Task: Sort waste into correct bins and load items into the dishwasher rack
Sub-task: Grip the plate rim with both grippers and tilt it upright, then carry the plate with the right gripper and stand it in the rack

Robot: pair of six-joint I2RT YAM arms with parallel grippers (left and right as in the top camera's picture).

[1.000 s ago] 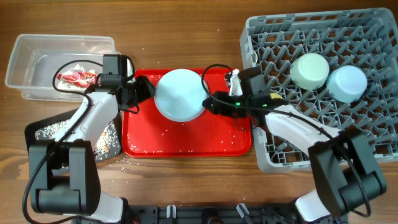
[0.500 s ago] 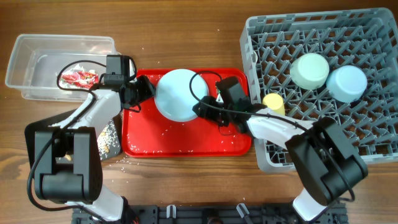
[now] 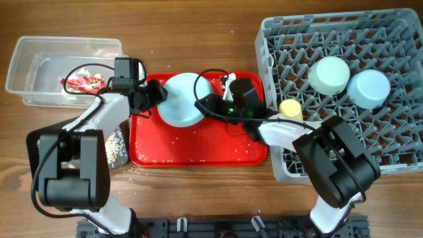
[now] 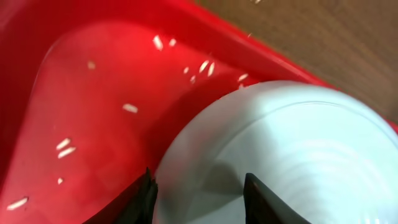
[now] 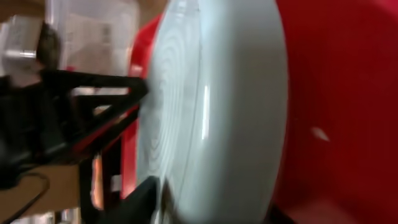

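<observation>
The plate's rim (image 3: 162, 108) is between my left gripper's open fingers, so my left gripper should back clear before my right gripper takes the plate to the grey rack (image 3: 295, 69).
The pale round plate (image 3: 180, 100) rests on the red serving tray (image 3: 198, 149), lying nearly flat. My right gripper (image 3: 206, 104) is shut on its right rim, and the right wrist view shows the plate (image 5: 230, 93) edge-on between the fingers (image 5: 211, 205). My left gripper (image 3: 153, 96) is open at the plate's left edge, its fingers (image 4: 198, 186) straddling the rim (image 4: 298, 143). The grey rack (image 3: 271, 39) holds the mint-green bowl (image 3: 329, 74), the pale-blue bowl (image 3: 369, 88) and the yellow cup (image 3: 291, 109). The red wrapper (image 3: 82, 82) lies in the clear tub (image 3: 26, 66). No spoon shows.
The black tray (image 3: 119, 151) with pale scraps sits under my left arm, left of the red tray. Rice-like crumbs are scattered on the red tray (image 4: 93, 124) and on the wooden table in front of it. The two arms meet over the red tray's back half.
My right gripper has moved left from the rack's edge onto the plate's right rim. The plate has slid a little to the left and is still nearly flat. The left gripper stayed at its left edge.
</observation>
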